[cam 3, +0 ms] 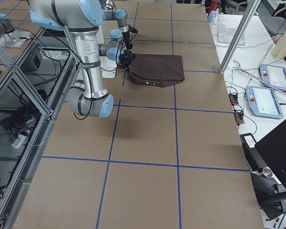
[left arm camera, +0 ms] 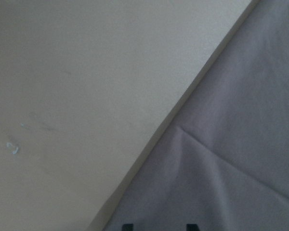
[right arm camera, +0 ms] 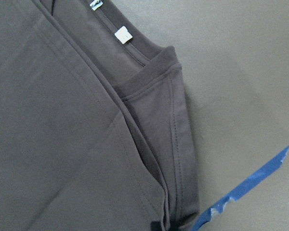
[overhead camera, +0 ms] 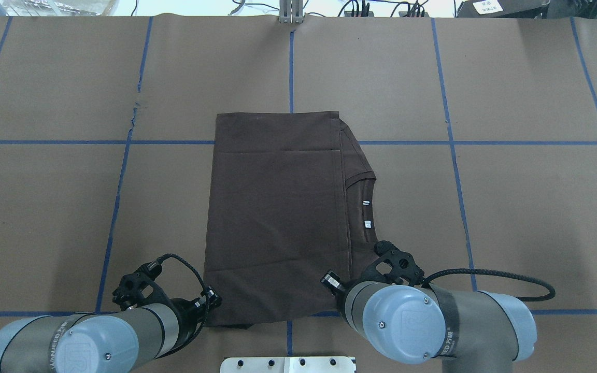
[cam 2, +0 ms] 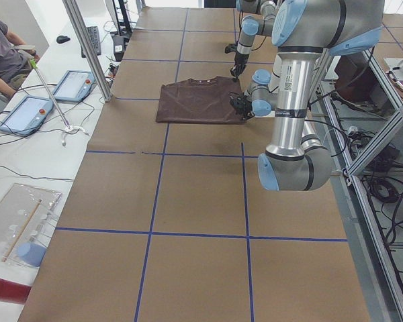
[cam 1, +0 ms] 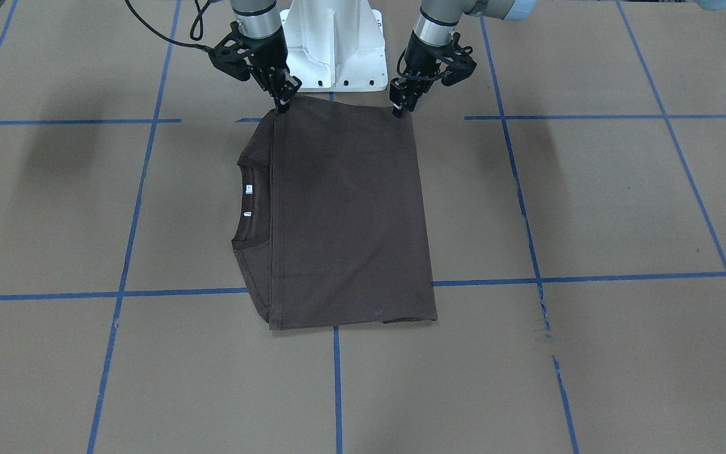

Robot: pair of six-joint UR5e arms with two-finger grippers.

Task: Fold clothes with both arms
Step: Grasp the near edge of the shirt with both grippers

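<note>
My left gripper's fingers are on either side of cloth inside the T-shirt's near corner (left arm camera: pixel 159 219). Next, my left gripper moves over to the T-shirt's corner tip and pinches there before it lifts.
The dark brown T-shirt (cam 1: pixel 350 214) lies folded into a rectangle on the table, collar (cam 1: pixel 251 202) and white tags (cam 1: pixel 249 188) showing at one side. It also shows in the overhead view (overhead camera: pixel 278 217). My left gripper (cam 1: pixel 397 112) is at the shirt's corner nearest my base on the side away from the collar. My right gripper (cam 1: pixel 284 104) pinches the near corner on the collar side. Only the right one looks shut on the cloth; the left one is part open. The left wrist view shows cloth (left arm camera: pixel 241 144) close under the fingertips. The right wrist view shows the collar (right arm camera: pixel 149 77) and folded edge.
My white pedestal base (cam 1: pixel 334 44) stands just behind the shirt's near edge. Blue tape lines (cam 1: pixel 338 378) cross the brown table cover. A metal post (cam 2: pixel 87 47) and two tablets (cam 2: pixel 74 84) stand at the far side, with a seated person (cam 2: pixel 3 47) nearby.
</note>
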